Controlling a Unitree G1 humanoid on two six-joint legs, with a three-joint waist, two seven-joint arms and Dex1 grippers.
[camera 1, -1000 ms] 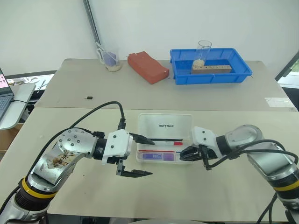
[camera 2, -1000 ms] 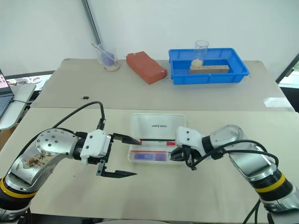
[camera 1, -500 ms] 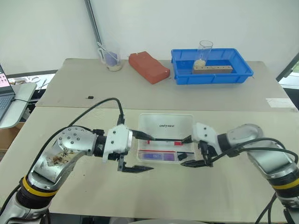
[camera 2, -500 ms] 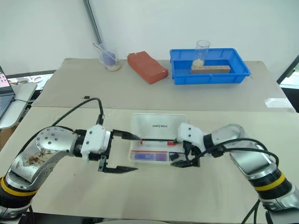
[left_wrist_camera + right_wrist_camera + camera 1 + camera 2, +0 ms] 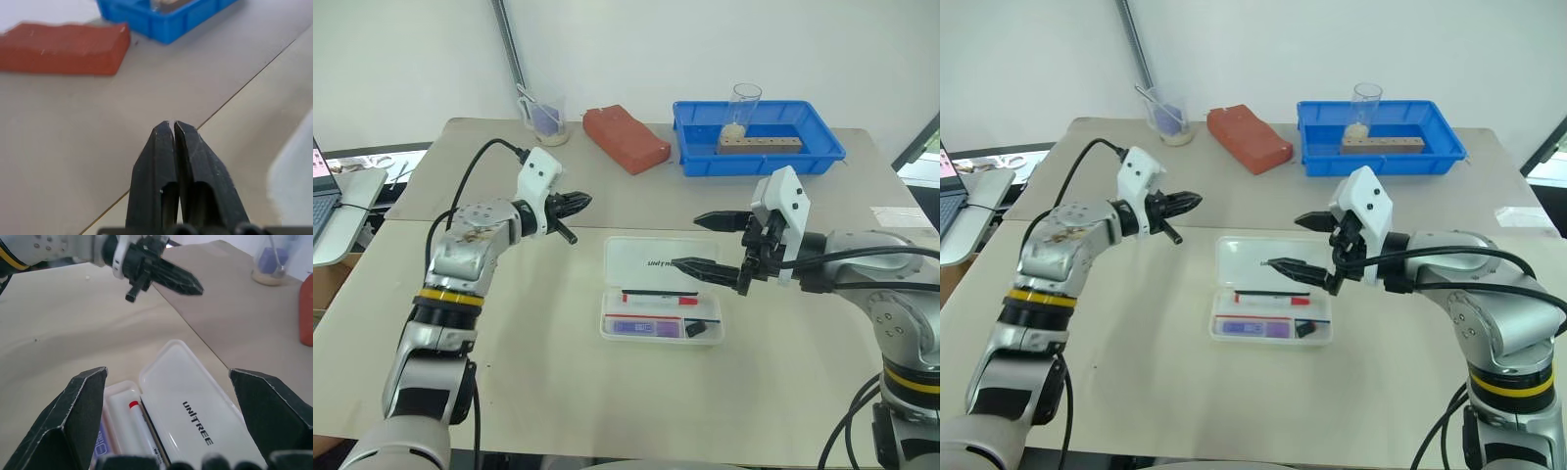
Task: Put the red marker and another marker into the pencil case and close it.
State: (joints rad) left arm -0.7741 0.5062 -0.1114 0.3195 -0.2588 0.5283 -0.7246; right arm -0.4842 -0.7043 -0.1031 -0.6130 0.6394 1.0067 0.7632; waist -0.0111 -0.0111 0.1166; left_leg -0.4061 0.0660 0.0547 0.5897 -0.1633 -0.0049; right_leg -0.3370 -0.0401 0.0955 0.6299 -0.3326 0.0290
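The folded-back lid [image 5: 689,252] is under my right gripper's open fingers. My right gripper should therefore move back, and my shut left gripper should push the lid closed [image 5: 616,262].
The pencil case [image 5: 646,253] lies open in the middle of the table, its logo lid folded back. In its tray lie the red marker [image 5: 1271,299] and, in front of it, the lavender box [image 5: 1255,329]. My right gripper [image 5: 686,241] hangs open above the case's right end, its fingers spread over the lid [image 5: 195,431] and holding nothing. Off to the left, my left gripper [image 5: 578,201] is shut and empty above the table seam. The right wrist view also shows the red marker [image 5: 139,426].
At the back stand a blue tray [image 5: 759,157] with a glass and a wooden block, a red brick [image 5: 625,140] and a cup [image 5: 544,122]. A small black piece [image 5: 697,330] lies in the case's right end. A laptop sits off the left edge.
My left gripper left the case's left end, swung up toward the back left and shut. My right gripper opened, then rose off the case's right end.
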